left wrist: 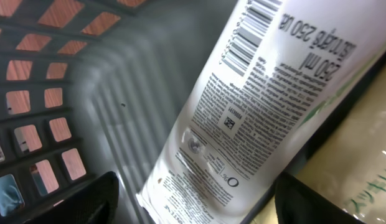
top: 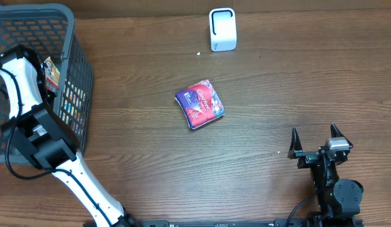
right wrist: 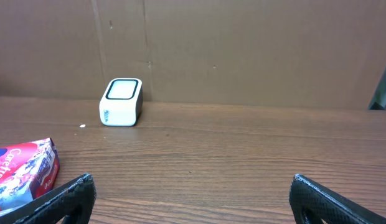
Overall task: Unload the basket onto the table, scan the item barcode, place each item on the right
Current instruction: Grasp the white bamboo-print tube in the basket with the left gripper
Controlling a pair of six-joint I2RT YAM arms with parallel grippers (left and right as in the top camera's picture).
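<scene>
Next, I roll the tube over in the basket and grip it again before I lift it to the scanner, because the tube's barcode [left wrist: 253, 36] faces up toward my left gripper.
In the left wrist view a white tube [left wrist: 261, 93] printed with small text lies inside the grey basket [left wrist: 43, 99], its barcode [left wrist: 249, 31] facing up. My left gripper [left wrist: 196, 199] is open, with one finger on each side of the tube's crimped end and a gap at both. From overhead both arms show, the left one reaching down into the basket [top: 79, 75]. The white scanner [top: 222, 29] stands at the back of the table. My right gripper [top: 315, 135] rests open and empty at the front right.
A red and purple packet [top: 200, 104] lies mid-table and shows at the left edge of the right wrist view [right wrist: 22, 171], with the scanner [right wrist: 121, 101] beyond it. An orange package [top: 52, 70] and a yellowish pack [left wrist: 361, 180] sit in the basket.
</scene>
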